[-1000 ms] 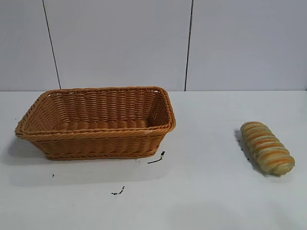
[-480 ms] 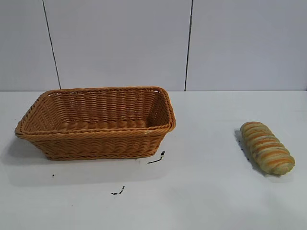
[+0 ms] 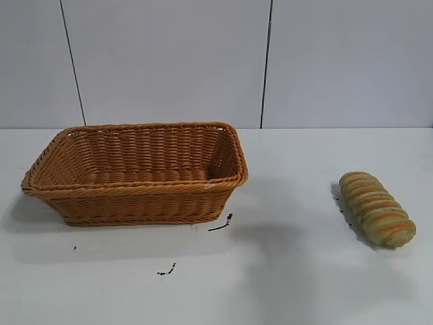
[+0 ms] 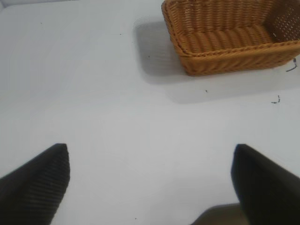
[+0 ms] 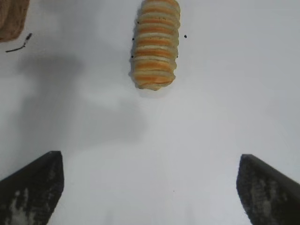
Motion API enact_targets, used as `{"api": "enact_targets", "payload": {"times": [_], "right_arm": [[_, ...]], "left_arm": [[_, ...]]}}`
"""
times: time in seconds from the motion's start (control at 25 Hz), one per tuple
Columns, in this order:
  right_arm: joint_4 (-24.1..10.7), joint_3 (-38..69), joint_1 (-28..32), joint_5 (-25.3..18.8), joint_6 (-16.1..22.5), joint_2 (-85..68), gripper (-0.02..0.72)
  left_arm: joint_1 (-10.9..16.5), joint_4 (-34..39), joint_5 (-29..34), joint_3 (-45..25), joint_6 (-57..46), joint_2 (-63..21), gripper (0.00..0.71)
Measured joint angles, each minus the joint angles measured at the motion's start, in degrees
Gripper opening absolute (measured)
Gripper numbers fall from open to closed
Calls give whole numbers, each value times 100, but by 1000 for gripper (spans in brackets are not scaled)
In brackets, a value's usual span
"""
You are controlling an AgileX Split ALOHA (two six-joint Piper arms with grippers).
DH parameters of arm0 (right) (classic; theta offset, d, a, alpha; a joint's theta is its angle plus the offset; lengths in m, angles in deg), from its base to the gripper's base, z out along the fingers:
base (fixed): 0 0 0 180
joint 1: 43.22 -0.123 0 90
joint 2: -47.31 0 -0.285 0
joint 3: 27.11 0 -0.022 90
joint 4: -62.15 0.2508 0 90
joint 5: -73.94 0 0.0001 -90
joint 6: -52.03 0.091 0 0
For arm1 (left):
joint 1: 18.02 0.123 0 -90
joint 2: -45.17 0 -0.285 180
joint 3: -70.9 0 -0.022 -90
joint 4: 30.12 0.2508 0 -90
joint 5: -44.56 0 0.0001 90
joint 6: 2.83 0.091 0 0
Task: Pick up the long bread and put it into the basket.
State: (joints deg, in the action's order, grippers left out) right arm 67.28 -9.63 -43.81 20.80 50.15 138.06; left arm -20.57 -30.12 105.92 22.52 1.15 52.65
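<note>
The robot's right gripper has its open fingers lined up across the long bread's width (image 5: 154,65), so it should keep going toward the long bread's middle (image 3: 376,207) and close there.
The long bread (image 3: 377,208), tan with orange crosswise stripes, lies on the white table at the right; the right wrist view shows it (image 5: 155,43) lengthwise ahead of my right gripper (image 5: 149,161). That gripper is wide open with bare table between its fingers, apart from the bread. The woven orange-brown basket (image 3: 139,196) stands at the left, with nothing inside that I can see. My left gripper (image 4: 151,152) is wide open over bare table, some way from the basket (image 4: 225,58). Neither arm shows in the exterior view.
Small black marks (image 3: 220,225) lie on the table just in front of the basket's right corner, with another mark (image 3: 167,270) nearer the front. A grey panelled wall (image 3: 169,61) stands behind the table. A faint shadow covers the table between basket and bread.
A soft shadow has spread over the table between the basket and the bread. The bread and the basket have not moved.
</note>
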Motion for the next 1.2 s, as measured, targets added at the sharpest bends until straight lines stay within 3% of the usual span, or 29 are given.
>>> {"api": "enact_targets", "payload": {"times": [0.48, 0.8, 1.2], "right_arm": [[-193, -1442, -254, 379, 189, 2116, 693], [-240, -1568, -254, 961, 189, 3195, 693], [-268, -1568, -254, 1278, 255, 3742, 693]], "left_arm": [[0, 0, 0, 0, 0, 0, 696], [0, 0, 0, 0, 0, 0, 696], [0, 0, 0, 0, 0, 0, 696]]}}
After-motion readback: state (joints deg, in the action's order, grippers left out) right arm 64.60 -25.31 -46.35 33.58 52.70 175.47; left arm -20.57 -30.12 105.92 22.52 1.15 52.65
